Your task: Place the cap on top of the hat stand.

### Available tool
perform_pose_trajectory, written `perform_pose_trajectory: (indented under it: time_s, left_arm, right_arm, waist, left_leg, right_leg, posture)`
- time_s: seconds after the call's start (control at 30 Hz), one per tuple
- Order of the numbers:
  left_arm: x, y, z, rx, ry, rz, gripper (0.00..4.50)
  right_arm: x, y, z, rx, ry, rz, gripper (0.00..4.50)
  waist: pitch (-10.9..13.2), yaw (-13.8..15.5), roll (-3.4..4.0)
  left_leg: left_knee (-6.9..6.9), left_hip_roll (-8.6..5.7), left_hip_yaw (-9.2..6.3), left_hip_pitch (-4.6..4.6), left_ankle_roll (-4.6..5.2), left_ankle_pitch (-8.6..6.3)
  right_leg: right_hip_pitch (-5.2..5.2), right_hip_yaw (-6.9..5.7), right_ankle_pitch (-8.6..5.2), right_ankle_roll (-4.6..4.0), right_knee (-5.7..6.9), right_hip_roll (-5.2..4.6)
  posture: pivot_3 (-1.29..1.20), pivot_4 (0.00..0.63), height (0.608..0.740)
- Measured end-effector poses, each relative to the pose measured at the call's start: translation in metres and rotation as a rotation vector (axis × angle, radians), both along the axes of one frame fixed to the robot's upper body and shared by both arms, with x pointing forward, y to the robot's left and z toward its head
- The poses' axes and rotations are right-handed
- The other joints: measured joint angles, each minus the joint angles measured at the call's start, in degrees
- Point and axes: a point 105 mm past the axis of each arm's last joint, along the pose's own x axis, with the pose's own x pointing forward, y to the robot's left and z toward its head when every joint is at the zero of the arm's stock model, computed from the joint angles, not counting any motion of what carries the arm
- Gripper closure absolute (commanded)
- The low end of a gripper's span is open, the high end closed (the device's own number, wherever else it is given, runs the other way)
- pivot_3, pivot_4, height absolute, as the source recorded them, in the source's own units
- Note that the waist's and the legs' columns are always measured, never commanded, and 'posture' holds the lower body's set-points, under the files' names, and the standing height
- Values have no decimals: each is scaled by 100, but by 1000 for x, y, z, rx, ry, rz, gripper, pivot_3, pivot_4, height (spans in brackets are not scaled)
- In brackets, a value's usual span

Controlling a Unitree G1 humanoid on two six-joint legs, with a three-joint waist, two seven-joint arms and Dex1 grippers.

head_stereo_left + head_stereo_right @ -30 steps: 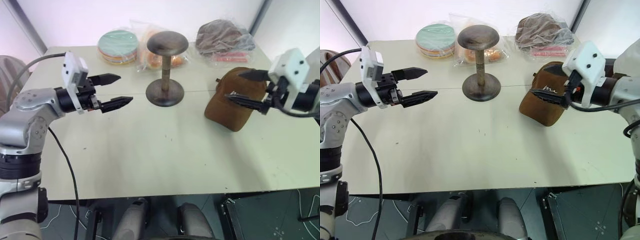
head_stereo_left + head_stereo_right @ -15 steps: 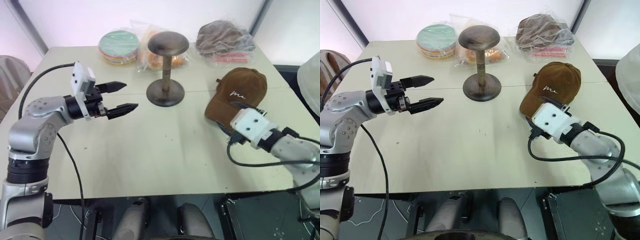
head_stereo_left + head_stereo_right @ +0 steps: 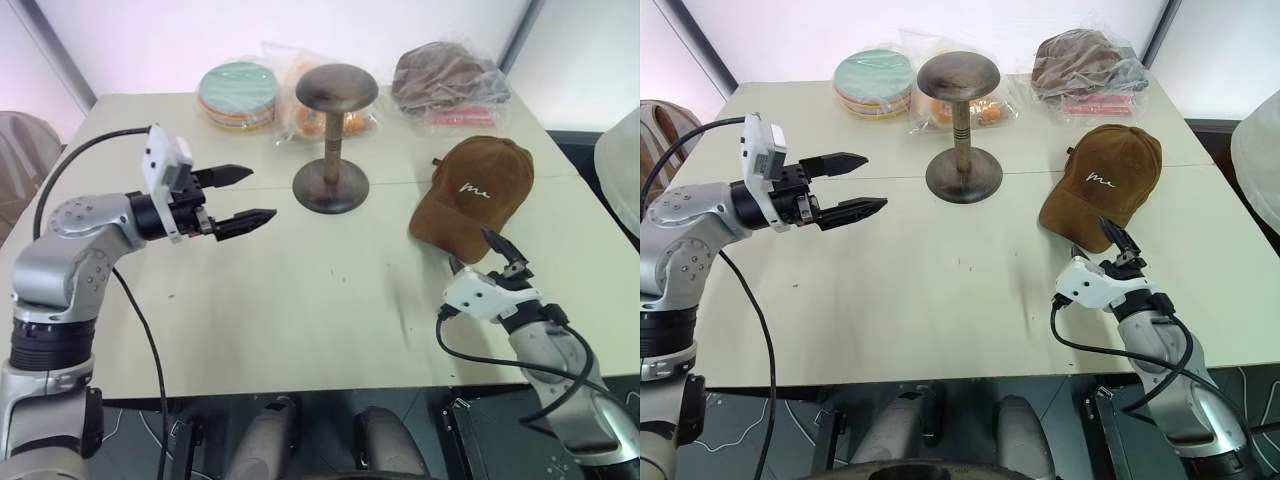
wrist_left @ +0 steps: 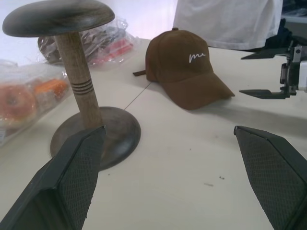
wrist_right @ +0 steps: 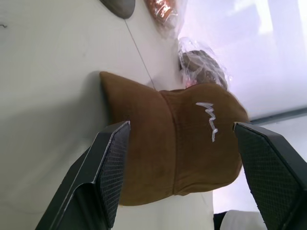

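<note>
The cap's top [image 3: 491, 172] stays rounded up by itself. The brown cap [image 3: 473, 198] will keep its hollow open when I lift it by its rim.
The brown cap [image 3: 475, 195] with its white script logo lies on the table at the right, brim toward me. The dark bronze hat stand [image 3: 335, 135] rises bare at the table's middle back. My right gripper [image 3: 503, 255] is low over the table just in front of the brim, open, with nothing in it. In the right wrist view its fingers [image 5: 110, 163] spread wide either side of the cap [image 5: 187, 143], short of touching it. My left gripper [image 3: 258, 193] hovers open and empty to the left of the stand, pointing at it.
Along the table's [image 3: 300, 320] back edge lie a stack of colourful discs [image 3: 237, 93], orange items in a plastic bag [image 3: 305, 118] behind the stand, and a greyish-brown hat in plastic [image 3: 445, 75]. White cloth [image 3: 622, 170] shows past the right edge.
My right arm has come down from over the cap to low above the table in front of the brim, rolling its wrist. The cap has stayed put, and my left gripper has moved a little to the right and toward the front.
</note>
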Motion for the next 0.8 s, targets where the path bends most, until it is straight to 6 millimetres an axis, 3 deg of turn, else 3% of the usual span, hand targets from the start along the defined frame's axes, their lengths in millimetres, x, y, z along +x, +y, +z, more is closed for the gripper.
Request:
perform_pose_trajectory:
  time_s: [0.2, 0.4, 0.8]
  left_arm:
    - [-3, 0, 3, 22, -7, 3, 0]
    - [-5, 3, 6, 25, -9, 17, 0]
    - [-14, 13, 10, 25, -23, 62, 0]
  right_arm:
    - [-3, 7, -19, 9, 28, 21, 1015]
    - [0, 2, -41, -1, 63, -8, 1015]
    - [27, -10, -38, -36, -35, -122, 1015]
  waist:
    - [0, -5, 0]
    - [-1, -9, -1]
    - [-3, -9, -3]
  left_leg:
    - [0, 0, 0, 2, 0, 0]
    - [-1, 0, -2, 12, 0, 0]
    - [-8, 0, -1, 36, 0, 0]
  right_leg:
    - [2, 1, 0, 0, 0, 1]
    - [13, 0, 0, -1, 0, 2]
    - [32, 2, -1, -1, 0, 2]
  posture:
    - [0, 150, 740]
    - [0, 150, 740]
    - [0, 150, 740]
